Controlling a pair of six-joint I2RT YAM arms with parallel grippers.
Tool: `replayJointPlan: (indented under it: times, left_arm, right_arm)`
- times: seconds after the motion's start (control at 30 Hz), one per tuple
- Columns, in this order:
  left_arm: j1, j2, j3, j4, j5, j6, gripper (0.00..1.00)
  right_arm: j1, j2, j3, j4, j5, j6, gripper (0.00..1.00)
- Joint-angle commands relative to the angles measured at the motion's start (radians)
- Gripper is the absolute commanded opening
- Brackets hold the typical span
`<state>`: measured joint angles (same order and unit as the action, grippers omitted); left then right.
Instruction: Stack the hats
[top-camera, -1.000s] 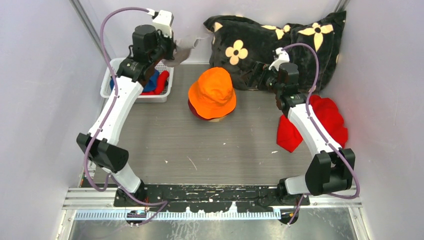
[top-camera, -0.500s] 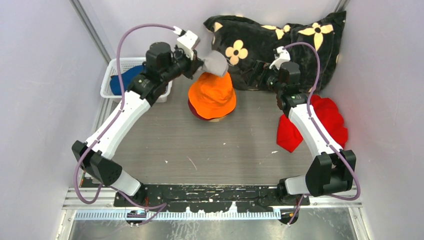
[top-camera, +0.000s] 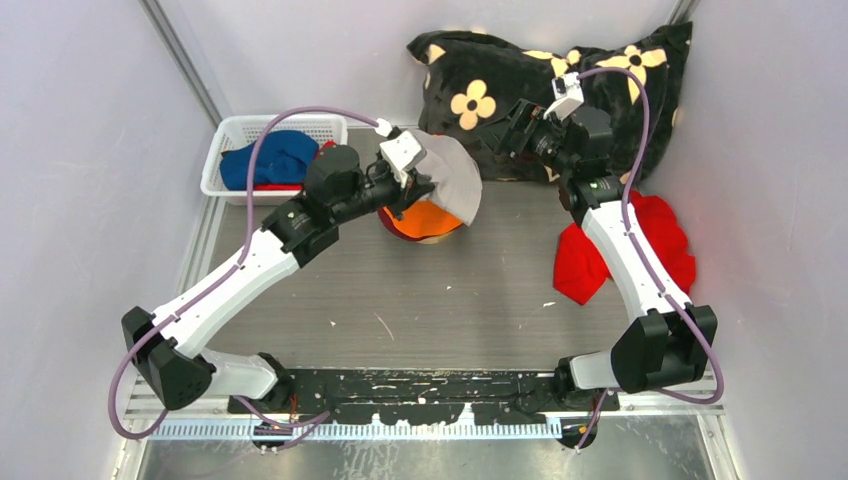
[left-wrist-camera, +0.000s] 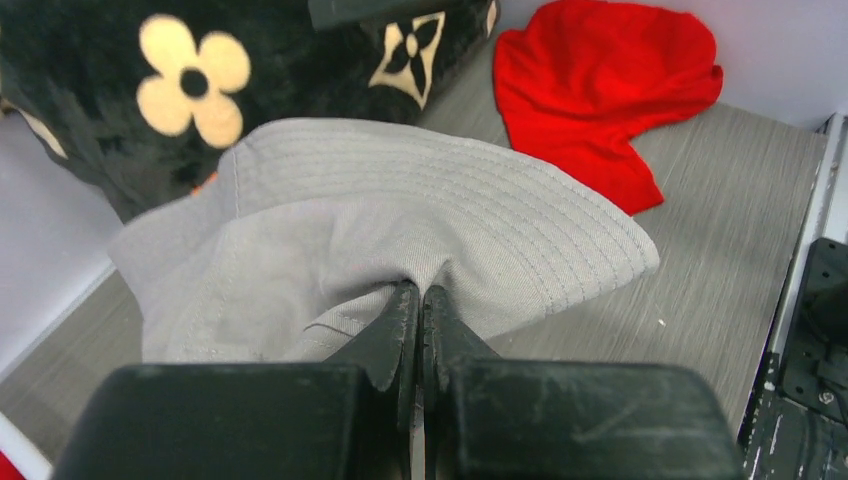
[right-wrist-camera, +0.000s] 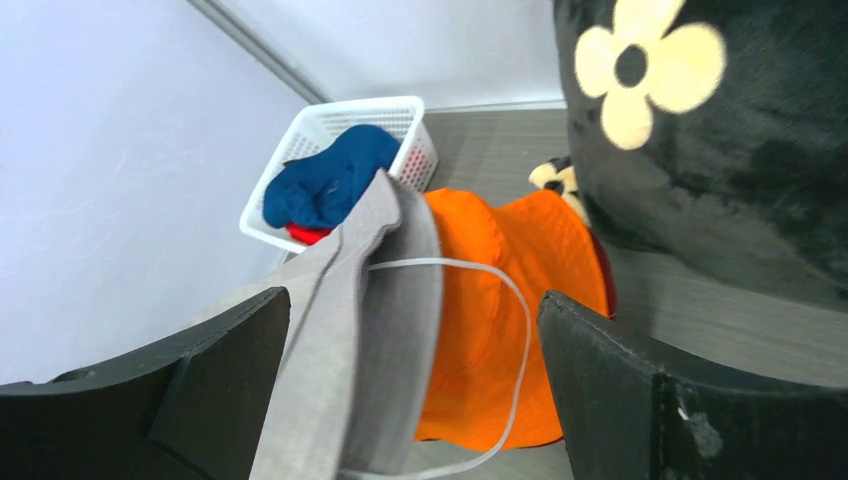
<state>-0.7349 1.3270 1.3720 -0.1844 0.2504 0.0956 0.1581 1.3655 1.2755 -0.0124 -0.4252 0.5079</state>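
Observation:
The grey hat is hanging at a tilt from its fold in my left gripper (left-wrist-camera: 428, 262), so next my right gripper grabs the grey hat's brim (top-camera: 469, 185) before I stack it on the orange hat.
My left gripper (top-camera: 418, 186) (left-wrist-camera: 420, 297) is shut on a fold of the pale grey hat (top-camera: 452, 176) (left-wrist-camera: 400, 200) and holds it over the orange hat (top-camera: 426, 221), covering most of it. The orange hat (right-wrist-camera: 510, 300) sits on the maroon hat, of which only a dark red rim (right-wrist-camera: 606, 287) shows. The grey hat (right-wrist-camera: 370, 330) hangs tilted in the right wrist view, with a white cord loop. My right gripper (top-camera: 516, 128) (right-wrist-camera: 420, 400) is open and empty, above the pillow's front edge, to the right of the hats. The blue hat (top-camera: 265, 160) and the red hat (top-camera: 322, 150) lie in the basket. The black hat is not in view.
A white basket (top-camera: 222, 152) stands at the back left. A black pillow with cream flowers (top-camera: 500, 70) leans on the back wall. A bright red cloth bundle (top-camera: 662, 240) lies at the right, partly under my right arm. Walls close in on both sides.
My left arm has carried the grey hat from above the basket rightward and down over the orange hat. My right gripper has moved back and up a little.

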Motion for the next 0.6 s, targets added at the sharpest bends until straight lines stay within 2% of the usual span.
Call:
replayJointPlan:
  times: [0.0,0.13,0.4,0.57]
  left_arm:
    - [0.001,-0.027,-0.081,0.099,-0.031,0.006,0.0]
    - [0.001,-0.023,-0.138,0.137,-0.084,0.005,0.0]
    - [0.001,0.005,-0.138,0.138,-0.104,0.005,0.0]
    - [0.001,-0.002,-0.143,0.134,-0.108,0.0,0.0]
  right_arm:
    - [0.006,-0.031,0.015,0.031,-0.091,0.082,0.98]
    - [0.005,-0.047,-0.027,0.04,-0.118,0.102,0.96]
    - [0.027,-0.025,-0.064,0.033,-0.166,0.092,0.93]
    - [0.076,0.009,-0.073,0.044,-0.169,0.082,0.86]
